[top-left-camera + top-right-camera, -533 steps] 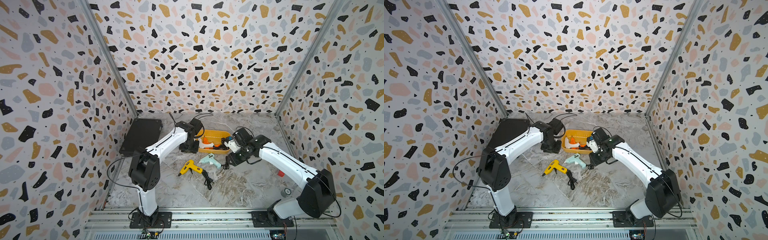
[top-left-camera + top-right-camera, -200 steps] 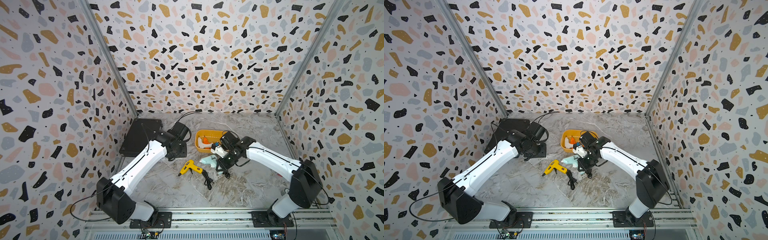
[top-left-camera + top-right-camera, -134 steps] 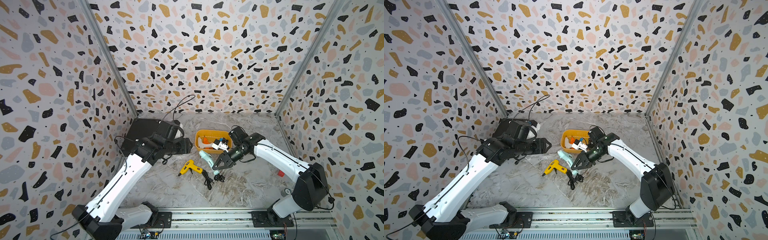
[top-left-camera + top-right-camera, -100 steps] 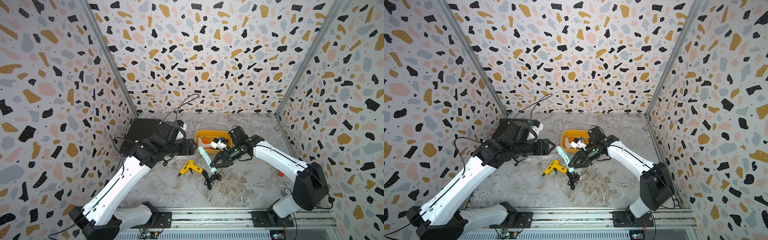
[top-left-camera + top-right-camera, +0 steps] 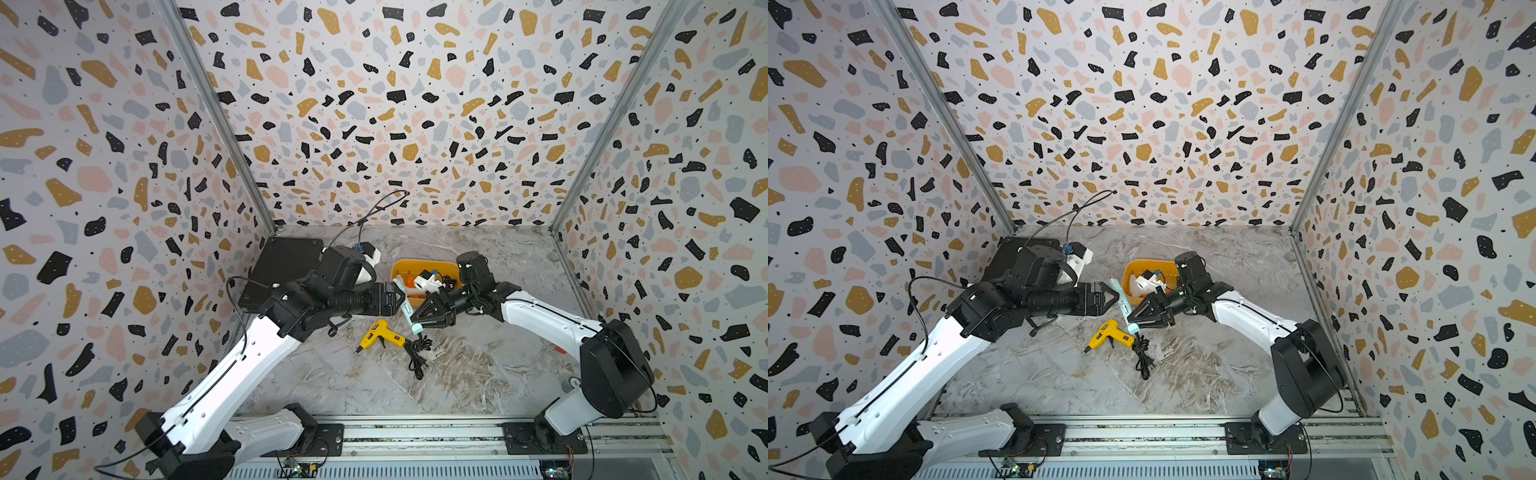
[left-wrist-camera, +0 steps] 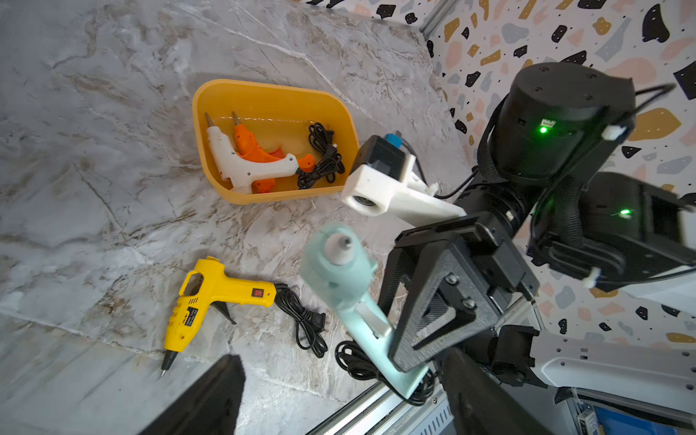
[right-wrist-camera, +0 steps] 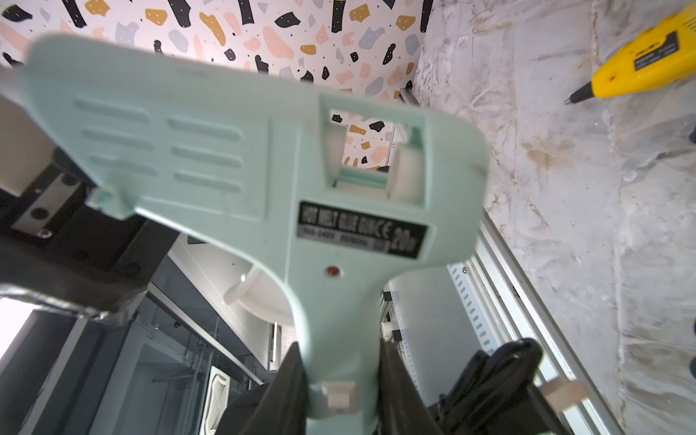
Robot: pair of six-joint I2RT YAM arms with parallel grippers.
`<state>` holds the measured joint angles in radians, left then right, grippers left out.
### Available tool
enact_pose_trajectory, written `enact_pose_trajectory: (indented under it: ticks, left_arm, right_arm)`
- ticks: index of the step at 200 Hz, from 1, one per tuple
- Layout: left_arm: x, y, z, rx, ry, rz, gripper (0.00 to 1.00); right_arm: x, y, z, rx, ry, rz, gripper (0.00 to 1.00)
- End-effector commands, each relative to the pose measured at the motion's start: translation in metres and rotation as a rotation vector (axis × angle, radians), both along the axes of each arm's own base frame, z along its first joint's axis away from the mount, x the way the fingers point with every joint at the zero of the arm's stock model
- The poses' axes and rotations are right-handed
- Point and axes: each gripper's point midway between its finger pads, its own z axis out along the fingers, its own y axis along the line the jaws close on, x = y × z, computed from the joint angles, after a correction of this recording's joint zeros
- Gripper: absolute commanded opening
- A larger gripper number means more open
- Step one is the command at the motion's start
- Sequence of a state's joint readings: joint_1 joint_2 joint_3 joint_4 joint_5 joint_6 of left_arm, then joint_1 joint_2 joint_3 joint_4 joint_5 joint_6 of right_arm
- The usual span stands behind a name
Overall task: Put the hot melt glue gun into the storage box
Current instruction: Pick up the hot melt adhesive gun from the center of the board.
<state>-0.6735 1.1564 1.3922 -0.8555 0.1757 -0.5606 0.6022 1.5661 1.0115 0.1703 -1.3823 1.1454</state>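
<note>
My right gripper has the hot melt glue gun upright by its handle (image 5: 409,309). My left gripper should grab the gun's body (image 5: 399,283) and lay it into the storage box.
The hot melt glue gun (image 5: 405,301) (image 5: 1121,299) is mint green and hangs above the table, nozzle up. My right gripper (image 5: 415,319) (image 5: 1132,319) (image 7: 339,371) is shut on its handle, and its label shows in the right wrist view (image 7: 361,229). My left gripper (image 5: 400,299) (image 5: 1113,299) (image 6: 341,361) is open and points at the gun's barrel (image 6: 341,271) from the other side, close to it but apart. The mustard-yellow storage box (image 5: 424,264) (image 5: 1152,262) (image 6: 271,86) stands just behind both grippers.
A white glue gun (image 6: 241,165), an orange one (image 6: 250,145) and a coiled cord lie in the box. A yellow glue gun (image 5: 380,337) (image 5: 1111,334) (image 6: 211,293) with its black cord (image 5: 417,357) lies on the marble table below the grippers. A flat black case (image 5: 286,262) sits at the back left.
My right gripper has lifted the mint glue gun off the table and tipped it nozzle up. My left arm has swung toward it and its jaws have opened.
</note>
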Motion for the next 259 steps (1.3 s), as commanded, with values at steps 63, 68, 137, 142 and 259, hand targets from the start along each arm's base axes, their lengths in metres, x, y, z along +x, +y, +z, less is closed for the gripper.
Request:
enact_pose_trajectory:
  ticks: [63,68,137,142,259]
  left_arm:
    - [0.019,-0.009,0.025,0.044,-0.183,-0.064,0.84]
    - [0.020,-0.009,0.024,0.052,-0.191,-0.065,0.84]
    - [0.044,-0.015,0.041,0.050,-0.287,-0.092,0.84]
    - [0.046,-0.015,0.042,0.050,-0.290,-0.095,0.83]
    - [0.047,-0.023,0.049,0.003,-0.302,-0.174,0.71]
  right_arm:
    - [-0.002,0.011,0.076,0.214,-0.094,0.005,0.00]
    - [-0.003,0.011,0.077,0.217,-0.096,0.009,0.00]
    - [-0.015,0.013,0.079,0.221,-0.085,0.031,0.00]
    - [-0.016,0.013,0.079,0.221,-0.084,0.033,0.00]
    - [-0.018,0.012,0.084,0.237,-0.083,0.036,0.00]
